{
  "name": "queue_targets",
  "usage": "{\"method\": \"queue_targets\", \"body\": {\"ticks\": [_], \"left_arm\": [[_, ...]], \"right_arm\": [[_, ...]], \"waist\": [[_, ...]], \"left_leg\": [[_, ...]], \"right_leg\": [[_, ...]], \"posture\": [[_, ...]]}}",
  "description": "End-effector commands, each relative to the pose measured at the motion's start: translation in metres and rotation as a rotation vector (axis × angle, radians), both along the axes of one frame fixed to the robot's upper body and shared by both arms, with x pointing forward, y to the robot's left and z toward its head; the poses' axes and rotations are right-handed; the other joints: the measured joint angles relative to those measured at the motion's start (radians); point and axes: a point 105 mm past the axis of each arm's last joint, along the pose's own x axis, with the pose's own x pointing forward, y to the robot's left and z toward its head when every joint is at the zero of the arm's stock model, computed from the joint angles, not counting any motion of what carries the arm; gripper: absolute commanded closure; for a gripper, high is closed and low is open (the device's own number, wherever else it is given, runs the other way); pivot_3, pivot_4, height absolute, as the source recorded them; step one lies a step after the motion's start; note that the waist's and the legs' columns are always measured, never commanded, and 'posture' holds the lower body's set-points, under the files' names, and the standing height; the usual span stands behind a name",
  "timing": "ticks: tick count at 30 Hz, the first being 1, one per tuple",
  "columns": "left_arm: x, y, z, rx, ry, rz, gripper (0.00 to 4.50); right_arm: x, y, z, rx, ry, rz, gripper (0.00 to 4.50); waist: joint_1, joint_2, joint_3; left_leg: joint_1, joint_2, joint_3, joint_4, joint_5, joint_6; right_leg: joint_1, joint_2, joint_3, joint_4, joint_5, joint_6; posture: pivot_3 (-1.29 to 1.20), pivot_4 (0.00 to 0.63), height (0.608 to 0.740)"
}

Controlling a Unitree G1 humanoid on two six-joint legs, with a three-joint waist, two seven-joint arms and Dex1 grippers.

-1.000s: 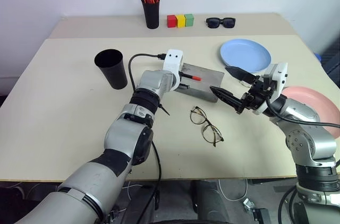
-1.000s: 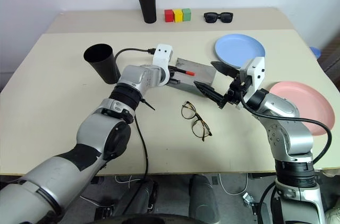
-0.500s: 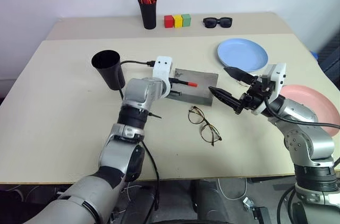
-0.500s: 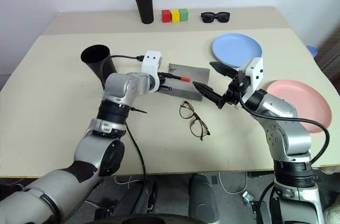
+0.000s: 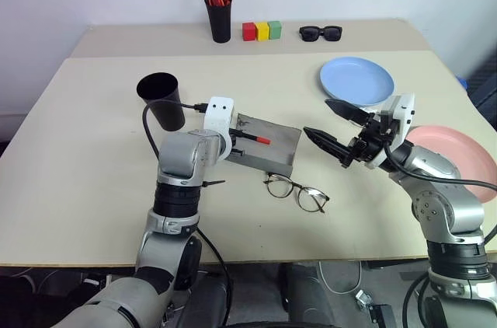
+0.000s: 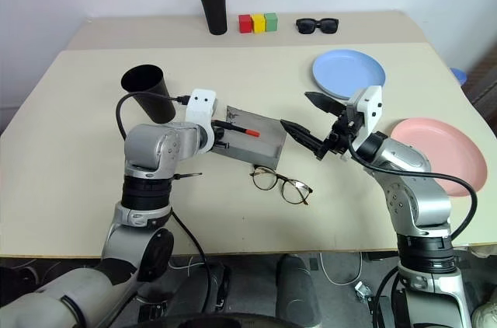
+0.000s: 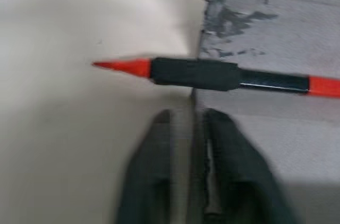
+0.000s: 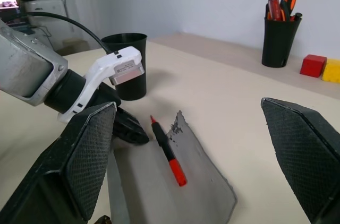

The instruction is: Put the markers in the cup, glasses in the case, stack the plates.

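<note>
The left gripper's fingers straddle the case's edge [image 7: 193, 101] with the marker lying crosswise to them, so the robot should back that gripper off, open it and turn it to take the marker's black grip [image 7: 195, 74].
A black marker [image 5: 250, 138] with a red cap and tip lies across the left end of the flat grey case [image 5: 268, 151]; its tip juts over the table. My left gripper [image 7: 186, 115] sits just short of the marker. Its fingers [image 7: 151, 165] are nearly closed astride the case's edge, pinching it. The wire-rimmed glasses [image 5: 299, 193] lie on the table at the case's near right corner. The black cup [image 5: 161, 99] stands upright left of the case. My right gripper [image 5: 316, 116] hovers open and empty right of the case. The blue plate [image 5: 357, 80] and pink plate [image 5: 460, 151] lie apart on the right.
A black pen holder [image 5: 220, 17] with orange-tipped pens, three coloured blocks [image 5: 262, 30] and black sunglasses [image 5: 321, 32] stand along the far edge of the table. A black cable [image 5: 149, 130] loops off my left wrist beside the cup.
My left gripper drew back and to the left, and the case slid with it, carrying the marker. The glasses swung round to lie level. The right arm kept still.
</note>
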Motion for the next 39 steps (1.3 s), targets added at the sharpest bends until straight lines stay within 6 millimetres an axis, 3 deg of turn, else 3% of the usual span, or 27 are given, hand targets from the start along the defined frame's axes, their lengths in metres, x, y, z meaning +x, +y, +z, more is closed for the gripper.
{"method": "queue_targets", "body": {"ticks": [1,4,12,19,21,31,39], "left_arm": [[0.004,0.001,0.019,-0.013,-0.074,0.014,1.57],[0.008,0.003,0.029,-0.013,-0.105,0.037,0.05],[0.012,-0.003,0.033,-0.259,-0.072,0.181,0.02],[0.011,-0.003,0.029,-0.146,0.042,0.335,0.02],[0.015,-0.005,0.029,-0.187,0.046,0.352,0.02],[0.025,-0.043,0.040,-0.244,0.028,0.238,0.02],[0.022,-0.045,0.030,-0.272,0.095,0.249,0.02]], "right_arm": [[0.000,0.002,0.012,0.012,-0.054,0.014,0.00],[-0.001,0.004,0.013,0.017,-0.055,0.020,0.00],[-0.001,0.005,0.011,0.014,-0.053,0.025,0.00],[0.001,0.007,0.012,0.018,-0.057,0.036,0.00],[0.001,0.008,0.011,0.015,-0.059,0.038,0.00],[-0.001,0.008,0.012,0.017,-0.060,0.040,0.00],[-0.001,0.007,0.012,0.013,-0.060,0.035,0.00]], "waist": [[0.000,0.000,0.000],[0.000,0.000,0.000],[0.002,0.000,0.000],[0.006,-0.001,0.000],[0.006,-0.001,0.000],[0.003,-0.001,0.000],[0.000,-0.001,0.000]], "left_leg": [[0.000,0.000,0.000,0.000,0.000,0.000],[0.000,0.000,0.000,0.000,0.000,0.000],[0.000,0.000,0.000,0.000,0.000,0.000],[-0.001,0.000,0.000,0.001,0.000,0.000],[-0.001,0.000,0.000,0.001,0.000,0.000],[-0.001,0.000,0.000,0.001,0.002,-0.003],[-0.001,0.000,0.000,0.001,0.002,-0.003]], "right_leg": [[0.000,0.000,0.000,0.000,0.000,0.000],[0.000,0.000,0.000,0.000,0.000,0.000],[0.000,0.000,0.000,-0.001,0.000,0.000],[0.000,0.000,0.000,-0.001,0.000,0.000],[0.001,0.000,0.000,-0.001,0.000,0.000],[0.000,0.000,0.000,-0.001,0.000,0.000],[0.000,0.000,0.000,-0.001,0.000,0.000]], "posture": [[0.00,0.150,0.740],[0.00,0.150,0.740],[0.00,0.150,0.740],[0.00,0.150,0.740],[0.00,0.150,0.740],[0.00,0.150,0.740],[0.00,0.150,0.740]]}}
